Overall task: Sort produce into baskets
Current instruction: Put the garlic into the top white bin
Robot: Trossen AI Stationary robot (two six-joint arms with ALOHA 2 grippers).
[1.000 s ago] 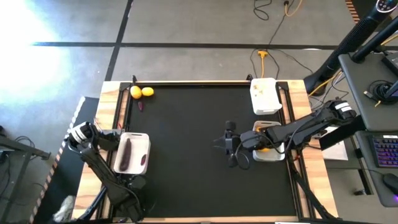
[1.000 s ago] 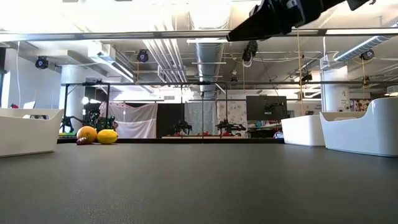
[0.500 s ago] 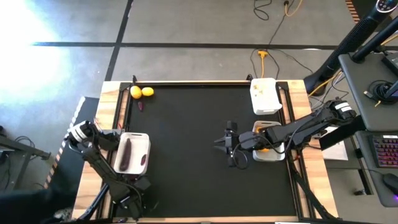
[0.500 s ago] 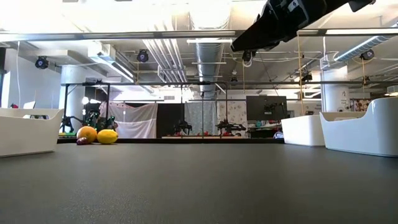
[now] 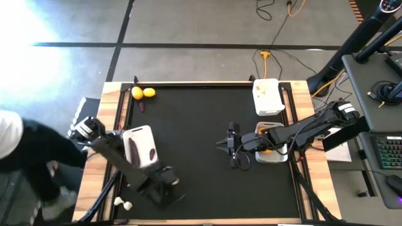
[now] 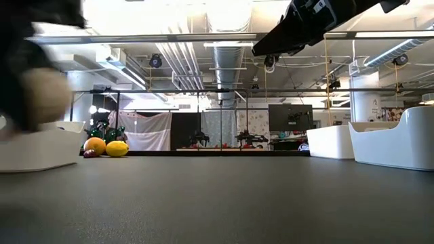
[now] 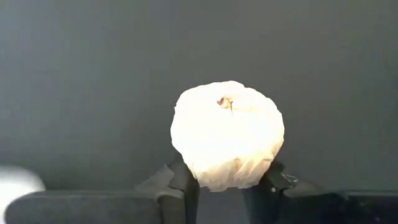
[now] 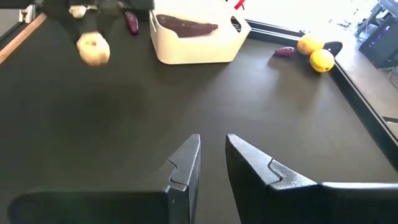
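The far basket for garlic is out of my left gripper's reach. Next, I put the garlic bulb down at the mat's middle so my right gripper can take it.
A whitish garlic bulb sits between the fingers of my left gripper, near the table's front edge left of centre. It also shows blurred in the right wrist view. An orange, a lemon and a small purple piece lie at the far left corner. The left basket holds a long purple piece. Two more baskets stand at the right: the far one and a nearer one, partly under my right arm. My right gripper hovers over the table's middle, a narrow gap between its fingers, nothing in it. My left gripper pinches the garlic bulb by its two opposite sides, low on the bulb, between its two fingertips. The fingers slant downward. The bulb is lifted clear of the table, its stem mark turned toward the wrist camera.
A person in a white top and dark trousers stands at the table's left edge. Two small whitish things lie on the black mat at the near left. Bare black mat stretches between the left basket and the right ones.
My left gripper has swung along the near edge toward the table's right and rolled, carrying the garlic bulb into the low view. The left basket has shifted a little toward the far edge and turned. A person has come in at the left.
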